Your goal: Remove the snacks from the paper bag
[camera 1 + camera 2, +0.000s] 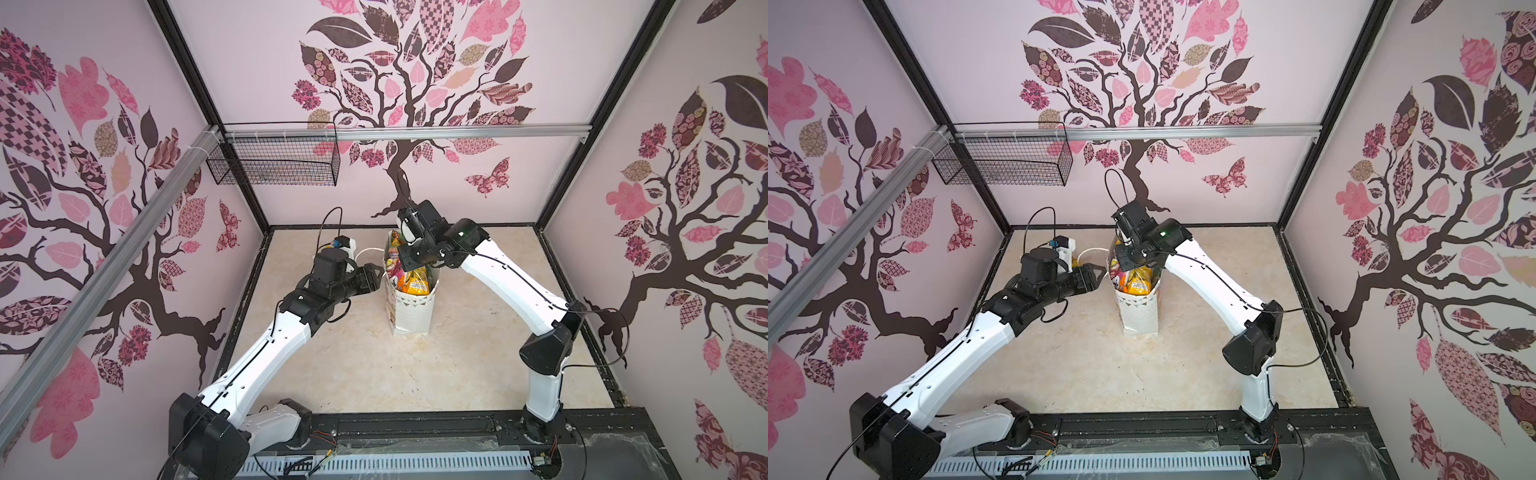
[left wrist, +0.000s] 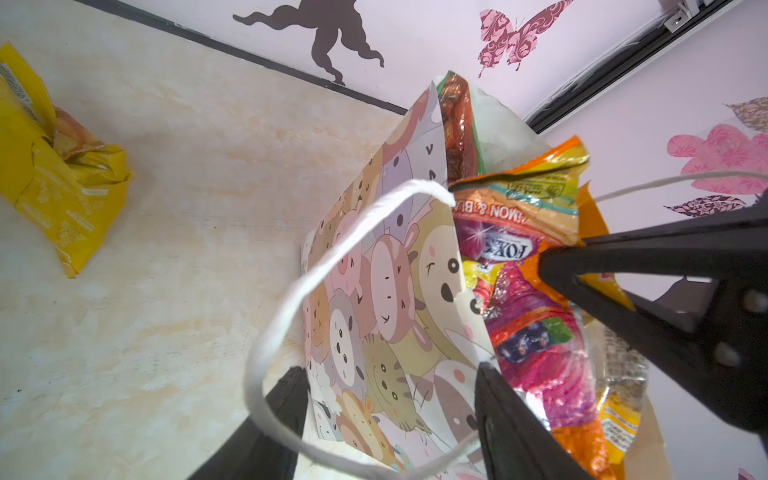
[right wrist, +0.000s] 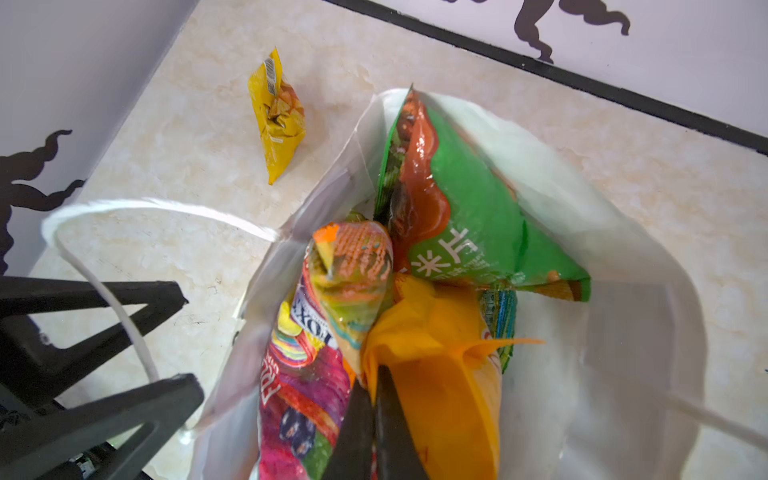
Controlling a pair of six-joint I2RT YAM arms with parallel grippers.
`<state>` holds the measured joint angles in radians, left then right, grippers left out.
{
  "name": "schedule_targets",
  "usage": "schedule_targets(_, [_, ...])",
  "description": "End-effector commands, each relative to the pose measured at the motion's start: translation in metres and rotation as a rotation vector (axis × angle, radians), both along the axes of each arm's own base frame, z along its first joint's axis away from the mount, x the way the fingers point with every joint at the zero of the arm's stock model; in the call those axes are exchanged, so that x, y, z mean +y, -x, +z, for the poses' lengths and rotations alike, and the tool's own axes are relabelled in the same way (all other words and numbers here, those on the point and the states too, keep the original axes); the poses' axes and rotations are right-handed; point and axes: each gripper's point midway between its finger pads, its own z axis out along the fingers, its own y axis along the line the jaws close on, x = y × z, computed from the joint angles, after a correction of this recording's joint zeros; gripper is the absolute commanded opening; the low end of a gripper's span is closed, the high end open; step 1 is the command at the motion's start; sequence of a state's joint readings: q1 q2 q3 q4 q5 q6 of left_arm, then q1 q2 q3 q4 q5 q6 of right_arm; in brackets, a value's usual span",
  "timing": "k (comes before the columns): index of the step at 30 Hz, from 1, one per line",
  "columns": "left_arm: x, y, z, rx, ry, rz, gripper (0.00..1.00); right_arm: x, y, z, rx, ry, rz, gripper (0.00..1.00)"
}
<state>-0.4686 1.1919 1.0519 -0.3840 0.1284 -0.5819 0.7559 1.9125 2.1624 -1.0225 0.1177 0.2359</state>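
Note:
The pink multicoloured packet (image 3: 316, 336) is stuck against the orange packet (image 3: 440, 384) in the opening of the bag, so the robot's right gripper should first open to let the orange packet drop back inside, and then grip it again and lift it out.
The white paper bag (image 1: 409, 311) (image 1: 1138, 309) stands upright mid-table, stuffed with snacks (image 1: 409, 278). My left gripper (image 2: 392, 399) is open at the bag's left rim (image 1: 376, 270). Its fingers both stand outside the cartoon-animal wall (image 2: 386, 291), and a white cord handle (image 2: 291, 291) loops over them. My right gripper (image 3: 376, 374) reaches into the bag's mouth from above and is shut on the edge of an orange packet (image 3: 440, 374). Beside it sit a pink multicoloured packet (image 3: 307, 382) and a green packet (image 3: 478, 220). One yellow packet (image 3: 278, 120) (image 2: 54, 174) lies on the table outside the bag.
A black wire basket (image 1: 274, 162) hangs from the aluminium rail (image 1: 415, 133) at the back left. Patterned walls enclose the beige tabletop (image 1: 353, 365) on three sides. The arm bases sit on a black rail (image 1: 415, 428) at the front edge.

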Motion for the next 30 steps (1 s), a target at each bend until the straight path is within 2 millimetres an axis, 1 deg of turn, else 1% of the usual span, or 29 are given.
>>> schedule_targets(1, [0.004, 0.002, 0.007, -0.019, -0.021, -0.004, 0.66, -0.007, -0.004, 0.089, -0.206, -0.162, -0.025, 0.00])
schedule_targets(5, [0.004, 0.003, 0.005, -0.013, -0.026, -0.005, 0.66, -0.007, -0.006, 0.087, -0.210, -0.151, -0.028, 0.00])
schedule_targets(10, [0.005, 0.004, 0.008, -0.023, -0.022, -0.003, 0.67, -0.008, -0.008, 0.079, -0.199, -0.130, -0.031, 0.00])
schedule_targets(11, [0.005, 0.004, 0.008, -0.025, -0.023, -0.003, 0.67, -0.008, -0.009, 0.078, -0.200, -0.129, -0.031, 0.03])
schedule_targets(14, [0.005, 0.004, 0.010, -0.029, -0.024, -0.005, 0.67, -0.008, -0.010, 0.073, -0.191, -0.125, -0.032, 0.18])
schedule_targets(17, [0.006, 0.004, 0.011, -0.031, -0.023, -0.003, 0.67, -0.006, -0.010, 0.069, -0.179, -0.121, -0.027, 0.21])
schedule_targets(21, [0.006, 0.004, 0.011, -0.030, -0.022, -0.004, 0.67, -0.008, -0.010, 0.061, -0.168, -0.106, -0.031, 0.20])
schedule_targets(22, [0.005, 0.004, 0.012, -0.030, -0.020, -0.004, 0.67, -0.009, -0.010, 0.062, -0.171, -0.105, -0.034, 0.20])
schedule_targets(25, [0.005, 0.004, 0.012, -0.032, -0.021, -0.006, 0.68, -0.015, -0.009, 0.038, -0.126, -0.056, -0.053, 0.27])
schedule_targets(28, [0.005, 0.005, 0.012, -0.031, -0.018, -0.010, 0.68, -0.018, -0.007, 0.007, -0.053, -0.020, -0.055, 0.34])
schedule_targets(30, [0.004, 0.005, 0.014, -0.032, -0.014, -0.014, 0.68, -0.022, -0.008, -0.016, -0.007, 0.010, -0.072, 0.40])
